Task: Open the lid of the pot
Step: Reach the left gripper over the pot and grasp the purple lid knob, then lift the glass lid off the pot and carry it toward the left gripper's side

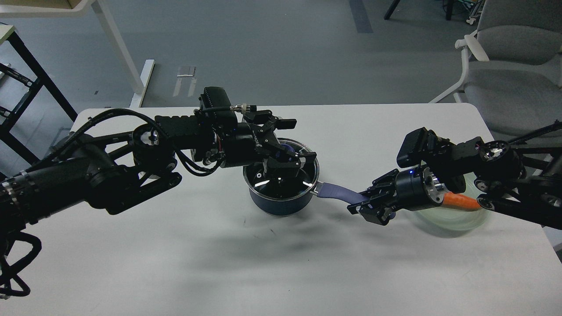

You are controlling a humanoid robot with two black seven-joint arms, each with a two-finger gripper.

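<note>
The clear glass lid [269,187] shows only a dark inside. I should expect the dark-blue pot [280,205] to be empty when I lift the lid.
The dark-blue pot [279,206] stands mid-table with its lavender handle [336,193] pointing right. The clear glass lid [303,177] lies on the pot. Its blue-purple knob [288,151] shows between my left gripper's fingers. My left gripper [287,145] reaches in from the left over the lid. Its jaws are spread, one finger beyond the knob and one on the near side. My right gripper [366,206] is shut on the far end of the pot handle.
A pale green plate [452,221] holding an orange carrot [461,202] lies under my right wrist, right of the pot. A grey chair [505,66] stands beyond the table's right corner. White table legs [127,57] stand at back left.
</note>
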